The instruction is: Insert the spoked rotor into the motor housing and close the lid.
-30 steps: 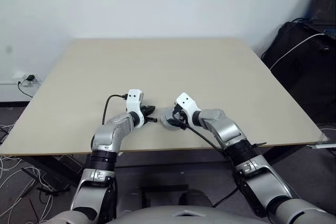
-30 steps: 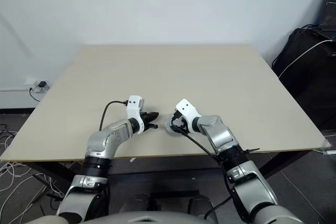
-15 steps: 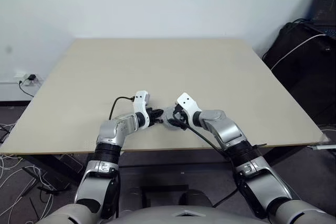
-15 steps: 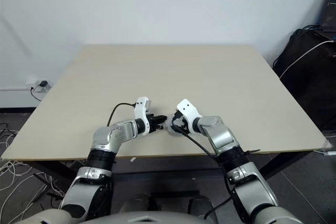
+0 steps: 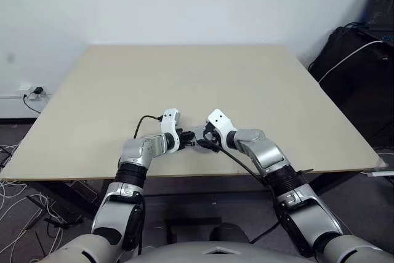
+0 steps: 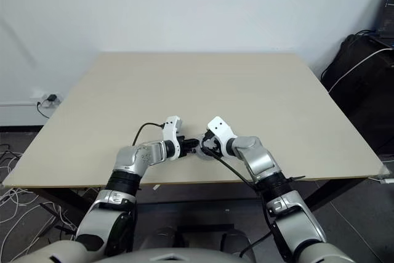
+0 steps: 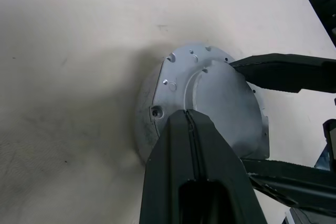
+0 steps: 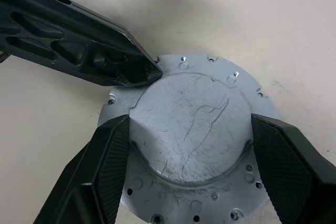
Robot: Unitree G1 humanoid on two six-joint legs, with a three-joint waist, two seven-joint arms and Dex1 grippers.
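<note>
My right gripper is squeezing only across the lid's raised middle, so next I back it off, come from the side and pinch the lid and motor housing together.
The lid lies on the motor housing, which stands on the table near its front edge, plain grey face with the raised middle upward. My right gripper straddles that raised middle, one finger against each side, shut on it. My left gripper is shut, and its joined tip rests on the lid's flat flange beside the raised part. In the head views, the left gripper and right gripper meet over the lid. The motor housing's grey side shows under the lid; the spoked rotor is hidden.
The table's front edge runs under both forearms. Black bags and a laptop stand to the right of the table. Cables and a wall socket are on the left.
My left gripper has moved right, from a gap beside the lid to having its shut tip on the lid's flange. The right gripper and the lid have stayed still.
</note>
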